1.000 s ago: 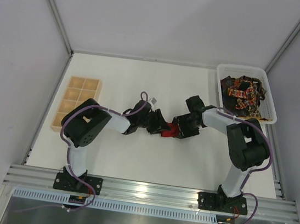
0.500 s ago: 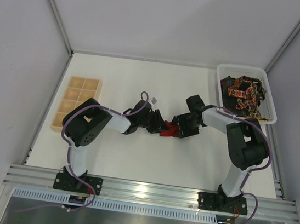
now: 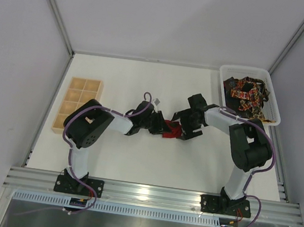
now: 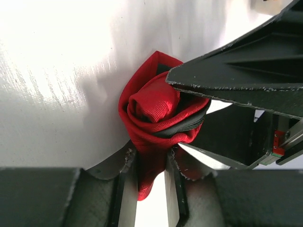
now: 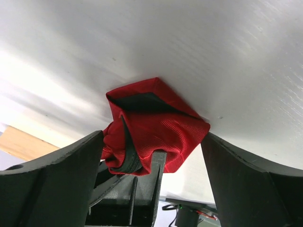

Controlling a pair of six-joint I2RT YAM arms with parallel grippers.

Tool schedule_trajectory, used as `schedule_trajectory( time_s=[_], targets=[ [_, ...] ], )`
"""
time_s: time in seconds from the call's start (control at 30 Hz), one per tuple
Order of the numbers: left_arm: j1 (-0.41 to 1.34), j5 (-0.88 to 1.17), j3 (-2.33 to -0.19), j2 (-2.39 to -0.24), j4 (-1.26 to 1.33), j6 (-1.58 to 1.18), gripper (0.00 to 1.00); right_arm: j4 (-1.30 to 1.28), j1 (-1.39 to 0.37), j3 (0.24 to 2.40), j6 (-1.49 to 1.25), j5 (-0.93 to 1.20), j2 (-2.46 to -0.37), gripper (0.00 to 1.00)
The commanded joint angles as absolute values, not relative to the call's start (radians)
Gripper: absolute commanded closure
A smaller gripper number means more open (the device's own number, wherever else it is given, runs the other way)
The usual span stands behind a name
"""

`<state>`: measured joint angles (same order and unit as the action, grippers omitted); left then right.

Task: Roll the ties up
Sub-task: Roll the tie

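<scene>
The red roll (image 5: 150,125) sits between the open fingers of my right gripper while my left gripper pinches only the tail (image 4: 146,185), so my right gripper should close snugly around the red roll next as my left gripper lets go.
The plain red tie (image 3: 170,130) is rolled into a small bundle at the table's middle, between both grippers. In the left wrist view the roll (image 4: 158,111) sits just ahead of my left gripper (image 4: 150,165), which is shut on its loose tail. My left gripper (image 3: 160,125) is on the roll's left. My right gripper (image 3: 185,126) is on its right, jaws spread wide, one finger either side of the roll (image 5: 154,125). One right finger (image 4: 236,71) lies against the roll's top. The dark patterned ties (image 3: 247,95) lie heaped in the bin.
A white plastic bin (image 3: 276,104) stands at the back right. A wooden compartment tray (image 3: 77,104) lies at the left, and its edge (image 5: 19,142) shows in the right wrist view.
My right gripper's jaws have spread apart around the roll and its wrist has turned slightly. The left gripper and the red roll have stayed put.
</scene>
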<state>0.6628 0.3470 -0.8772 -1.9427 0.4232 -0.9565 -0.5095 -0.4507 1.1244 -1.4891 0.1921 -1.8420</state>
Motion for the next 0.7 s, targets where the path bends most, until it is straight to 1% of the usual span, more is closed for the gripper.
schedule_trajectory(
  time_s=[0.0,0.1,0.37,0.4,0.47,0.5,0.57,0.6,0.67],
  targets=[
    [0.666,0.301,-0.862,-1.987,0.279,-0.868,1.00,-0.563,-0.459,1.114,-1.416,0.075,-1.881,0.08],
    [0.667,0.299,-0.865,-1.968,0.259,-0.854,1.00,-0.560,-0.456,1.117,-1.399,0.072,-1.882,0.08],
    [0.666,0.325,-0.899,-1.980,0.238,-0.851,0.99,-0.569,-0.456,1.126,-1.404,0.078,-1.916,0.14],
    [0.666,0.333,-0.899,-1.979,0.244,-0.851,0.94,-0.563,-0.456,1.124,-1.408,0.078,-1.917,0.14],
    [0.667,0.337,-0.896,-1.976,0.255,-0.850,0.87,-0.568,-0.456,1.124,-1.410,0.072,-1.922,0.16],
    [0.666,0.337,-0.894,-1.970,0.255,-0.850,0.79,-0.561,-0.456,1.123,-1.410,0.072,-1.924,0.17],
    [0.667,0.342,-0.896,-1.965,0.256,-0.842,0.70,-0.560,-0.456,1.124,-1.404,0.072,-1.930,0.19],
    [0.666,0.341,-0.893,-1.959,0.259,-0.839,0.60,-0.560,-0.456,1.126,-1.402,0.074,-1.931,0.19],
    [0.666,0.342,-0.885,-1.956,0.265,-0.835,0.53,-0.561,-0.457,1.126,-1.396,0.074,-1.934,0.21]
  ],
)
